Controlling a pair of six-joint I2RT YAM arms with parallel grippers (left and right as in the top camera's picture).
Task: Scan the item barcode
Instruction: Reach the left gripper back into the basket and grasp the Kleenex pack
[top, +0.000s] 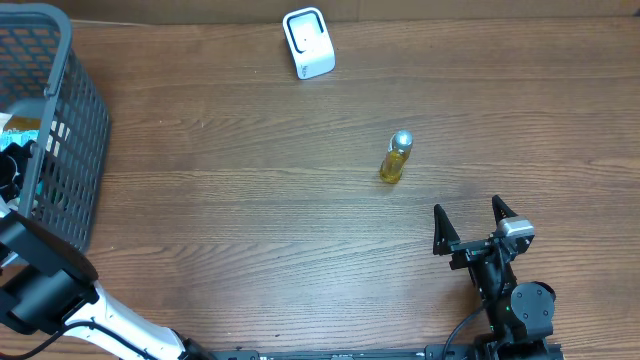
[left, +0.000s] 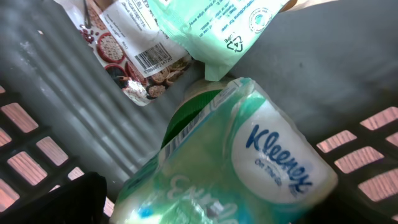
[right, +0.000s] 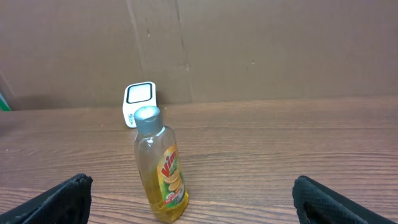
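Note:
The Kleenex tissue pack (left: 227, 162) is between the open fingers of my left gripper. I should keep moving down toward the round green lid (left: 186, 116) until the fingers close on the pack.
A white barcode scanner (top: 308, 42) stands at the table's far edge, also seen as the scanner (right: 140, 99) behind a small yellow Vim bottle (top: 396, 158) with a silver cap. The bottle (right: 160, 168) stands upright, ahead of my right gripper (top: 472, 225) and slightly to its left. That gripper (right: 193, 202) is open and empty. My left arm (top: 40, 285) reaches into the grey basket (top: 75, 130). There the left gripper (left: 205, 214) is open, with a Kleenex tissue pack (left: 261, 155) filling the space between its jaws. A snack packet (left: 134, 59) shows its barcode.
Inside the basket a pale green pouch (left: 211, 31) lies over the snack packet, and a round green lid (left: 186, 112) sits under the tissue pack. The basket's slotted walls (left: 367, 149) close in on both sides. A cardboard wall (right: 249, 50) backs the table.

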